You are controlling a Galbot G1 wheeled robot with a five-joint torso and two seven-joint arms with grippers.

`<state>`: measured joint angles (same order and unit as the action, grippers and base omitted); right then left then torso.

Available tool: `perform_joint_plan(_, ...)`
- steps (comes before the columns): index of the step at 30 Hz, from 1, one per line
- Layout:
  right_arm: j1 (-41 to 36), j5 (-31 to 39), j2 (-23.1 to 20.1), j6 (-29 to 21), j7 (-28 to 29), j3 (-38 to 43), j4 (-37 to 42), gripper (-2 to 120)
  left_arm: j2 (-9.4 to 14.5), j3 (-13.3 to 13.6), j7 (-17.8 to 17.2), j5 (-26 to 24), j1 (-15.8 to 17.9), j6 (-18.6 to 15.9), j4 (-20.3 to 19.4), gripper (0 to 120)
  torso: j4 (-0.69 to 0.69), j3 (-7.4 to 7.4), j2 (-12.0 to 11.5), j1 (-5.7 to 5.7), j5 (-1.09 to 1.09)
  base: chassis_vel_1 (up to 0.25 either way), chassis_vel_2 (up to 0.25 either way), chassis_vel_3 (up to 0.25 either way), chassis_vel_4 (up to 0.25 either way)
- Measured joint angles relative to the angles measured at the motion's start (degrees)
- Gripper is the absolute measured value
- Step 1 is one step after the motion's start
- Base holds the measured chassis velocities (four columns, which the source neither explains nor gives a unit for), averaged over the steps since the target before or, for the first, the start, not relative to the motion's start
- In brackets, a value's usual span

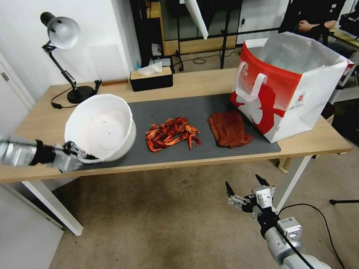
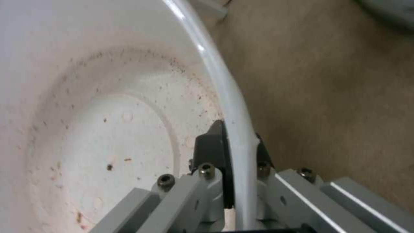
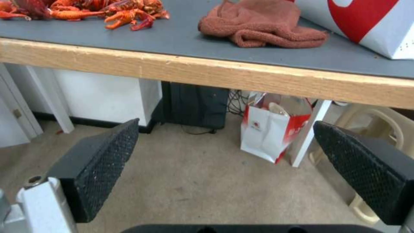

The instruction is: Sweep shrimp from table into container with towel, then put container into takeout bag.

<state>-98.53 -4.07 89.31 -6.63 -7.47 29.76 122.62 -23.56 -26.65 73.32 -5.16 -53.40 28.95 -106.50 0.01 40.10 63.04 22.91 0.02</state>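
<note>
My gripper will drag only part of the crayfish along when I sweep with the crumpled towel (image 1: 229, 129), because the crayfish pile (image 1: 171, 133) is spread wider than the towel.
My left gripper (image 1: 80, 154) is shut on the near rim of the white container (image 1: 100, 126), holding it tilted at the table's front left edge; the left wrist view shows a finger (image 2: 211, 149) inside the rim (image 2: 235, 106) and one outside. The container (image 2: 86, 129) is empty but for specks. A pile of red-orange crayfish (image 1: 171, 134) (image 3: 86, 8) lies on the dark mat (image 1: 185, 108). The rust-red towel (image 1: 229, 129) (image 3: 258, 27) lies crumpled right of them. At the right stands the red and white takeout bag (image 1: 286, 89) (image 3: 366, 22), open. My right gripper (image 1: 246, 184) hangs open below the table's front edge, its pads (image 3: 103, 161) wide apart.
A black tissue box (image 1: 151, 78) and a desk lamp (image 1: 65, 56) stand at the back of the wooden table (image 1: 208, 80). A second small red and white bag (image 3: 271, 129) stands on the carpet under the table, beside a white table leg (image 3: 308, 136).
</note>
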Motion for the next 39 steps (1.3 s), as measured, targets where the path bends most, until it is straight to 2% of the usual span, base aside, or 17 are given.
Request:
perform_joint_plan(4, 0.0, 0.0, 0.0, 0.0, 0.0, 0.0, -0.1, 100, 0.4, -0.6, 0.2, 0.3, -2.5, 0.7, -3.7, 0, 0.0, 0.0, 0.0, 0.0, -0.01, 0.0, 0.0, 0.0, 0.0)
perform_joint_plan(6, 0.0, -0.1, 0.2, 0.0, 0.1, -0.3, -0.1, 100, -0.1, 1.3, 1.1, 3.5, -3.2, 1.9, -7.2, 0, -0.01, 0.0, 0.0, 0.0, -0.01, 0.0, 0.0, 0.0, 0.0)
perform_joint_plan(7, 0.0, -0.1, 0.2, 0.0, 0.1, -0.3, -0.1, 100, -0.1, 1.3, 1.1, 3.5, -3.2, 1.9, -7.2, 0, -0.01, 0.0, 0.0, 0.0, -0.01, 0.0, 0.0, 0.0, 0.0)
perform_joint_plan(10, -0.4, -0.3, 0.3, 0.0, 0.1, -0.4, 0.1, 100, -1.1, 5.6, 2.3, 8.7, -3.4, 2.5, -9.3, 0, -0.02, 0.01, 0.0, 0.0, -0.01, 0.0, 0.0, 0.0, 0.0)
perform_joint_plan(11, -0.4, -0.3, 0.3, 0.0, 0.1, -0.4, 0.1, 100, -1.1, 5.6, 2.3, 8.7, -3.4, 2.5, -9.3, 0, -0.02, 0.01, 0.0, 0.0, -0.01, 0.0, 0.0, 0.0, 0.0)
perform_joint_plan(14, -1.1, -0.2, 0.1, -0.2, 0.1, -0.3, 0.8, 100, -1.6, 9.2, 3.2, 12.4, -3.5, 3.4, -9.7, 0, 0.0, 0.01, 0.0, 0.0, -0.01, 0.0, 0.0, 0.0, 0.0)
perform_joint_plan(19, -1.4, -0.1, 0.0, -0.2, 0.1, 0.1, 1.0, 100, -2.7, 11.4, 3.8, 15.0, -3.6, 4.0, -10.1, 0, -0.01, 0.01, 0.0, 0.0, -0.01, 0.0, 0.0, 0.0, 0.0)
perform_joint_plan(22, -1.7, -0.1, 0.1, -0.2, 0.2, 0.4, 1.3, 100, -4.6, 15.5, 4.5, 17.7, -3.4, 4.3, -9.9, 0, -0.01, 0.01, 0.0, 0.0, -0.01, 0.0, 0.0, 0.0, 0.0)
perform_joint_plan(23, -1.7, -0.1, 0.1, -0.2, 0.2, 0.4, 1.3, 100, -4.6, 15.5, 4.5, 17.7, -3.4, 4.3, -9.9, 0, -0.01, 0.01, 0.0, 0.0, -0.01, 0.0, 0.0, 0.0, 0.0)
perform_joint_plan(26, -1.7, -0.1, 0.2, -0.2, 0.3, 0.5, 1.4, 100, -6.3, 19.8, 4.6, 19.9, -2.9, 4.8, -8.6, 0, -0.01, 0.01, 0.0, 0.0, -0.01, 0.0, 0.0, 0.0, 0.0)
perform_joint_plan(27, -1.7, -0.1, 0.2, -0.2, 0.3, 0.5, 1.4, 100, -6.3, 19.8, 4.6, 19.9, -2.9, 4.8, -8.6, 0, -0.01, 0.01, 0.0, 0.0, -0.01, 0.0, 0.0, 0.0, 0.0)
perform_joint_plan(30, -1.7, -0.2, 0.4, -0.3, 0.3, 0.5, 1.7, 100, -9.2, 24.1, 4.6, 21.6, -1.6, 4.8, -5.0, 0, -0.01, 0.01, 0.0, 0.01, -0.01, 0.0, 0.0, 0.0, 0.0)
perform_joint_plan(31, -1.7, -0.2, 0.4, -0.3, 0.3, 0.5, 1.7, 100, -9.2, 24.1, 4.6, 21.6, -1.6, 4.8, -5.0, 0, -0.01, 0.01, 0.0, 0.01, -0.01, 0.0, 0.0, 0.0, 0.0)
perform_joint_plan(34, -1.7, -0.2, 0.4, -0.5, 0.3, 0.4, 2.3, 100, -12.7, 26.2, 4.5, 23.8, 0.3, 5.8, 0.9, 0, 0.0, 0.01, 0.0, 0.01, -0.01, 0.0, 0.0, 0.0, 0.0)
perform_joint_plan(35, -1.7, -0.2, 0.4, -0.5, 0.3, 0.4, 2.3, 100, -12.7, 26.2, 4.5, 23.8, 0.3, 5.8, 0.9, 0, 0.0, 0.01, 0.0, 0.01, -0.01, 0.0, 0.0, 0.0, 0.0)
perform_joint_plan(38, -2.2, -0.3, 0.4, -0.4, 0.9, 0.3, 3.3, 100, -17.7, 28.6, 3.4, 26.5, 4.3, 7.3, 10.8, 0, -0.02, 0.01, 0.0, 0.01, -0.02, 0.0, 0.0, 0.0, 0.0)
perform_joint_plan(39, -2.2, -0.3, 0.4, -0.4, 0.9, 0.3, 3.3, 100, -17.7, 28.6, 3.4, 26.5, 4.3, 7.3, 10.8, 0, -0.02, 0.01, 0.0, 0.01, -0.02, 0.0, 0.0, 0.0, 0.0)
